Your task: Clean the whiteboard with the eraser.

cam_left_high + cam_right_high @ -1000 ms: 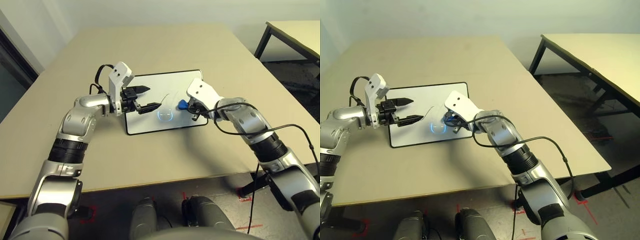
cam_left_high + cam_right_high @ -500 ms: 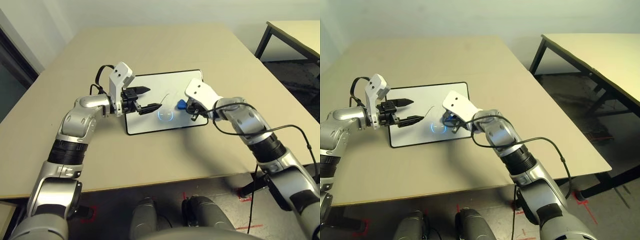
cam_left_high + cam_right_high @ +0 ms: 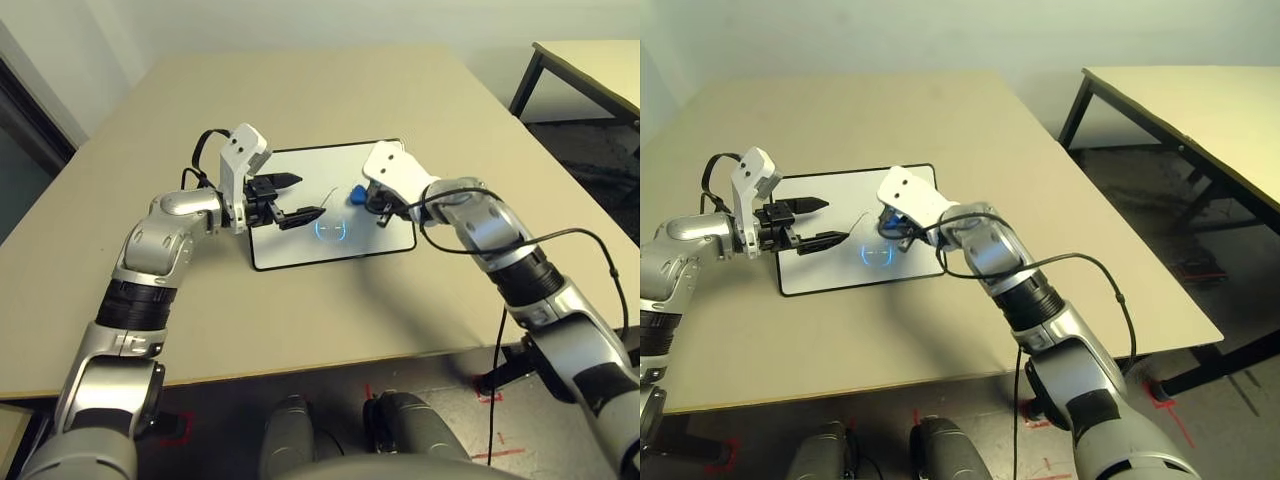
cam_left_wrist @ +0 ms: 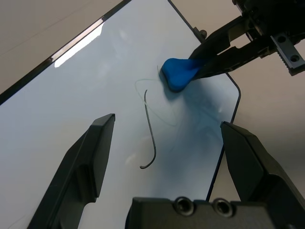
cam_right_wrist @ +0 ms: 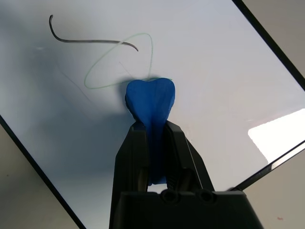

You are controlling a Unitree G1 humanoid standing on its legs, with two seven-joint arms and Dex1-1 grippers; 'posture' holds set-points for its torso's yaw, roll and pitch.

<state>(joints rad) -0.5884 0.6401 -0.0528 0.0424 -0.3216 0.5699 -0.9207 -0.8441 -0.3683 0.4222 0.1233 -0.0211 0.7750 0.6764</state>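
Next, I wipe the eraser back across the loop [image 5: 120, 62] toward the black line with my right gripper, because the green loop and that line are past the eraser's tip [image 5: 150, 85].
The whiteboard [image 3: 300, 245] lies flat in the middle of the tan table. On it are a thin black curved line [image 4: 151, 138] and a faint green loop [image 5: 119, 62]. My right gripper [image 5: 152, 131] is shut on the blue eraser [image 5: 150, 98], whose squeezed tip presses on the board just beside the green loop. In the head views the eraser [image 3: 355, 194] sits over the board's right half. My left gripper [image 3: 309, 195] hovers open over the board's left half, pointing at the marks, with nothing between its fingers.
A bluish ring of reflected light [image 3: 330, 230] shows on the board. A black cable [image 3: 560, 240] loops along my right forearm. A second table [image 3: 590, 70] stands at the far right. Bare tan tabletop [image 3: 320, 90] surrounds the board.
My right gripper has carried the eraser a short way across the board, toward its far edge and the marks. The left arm has stayed put.
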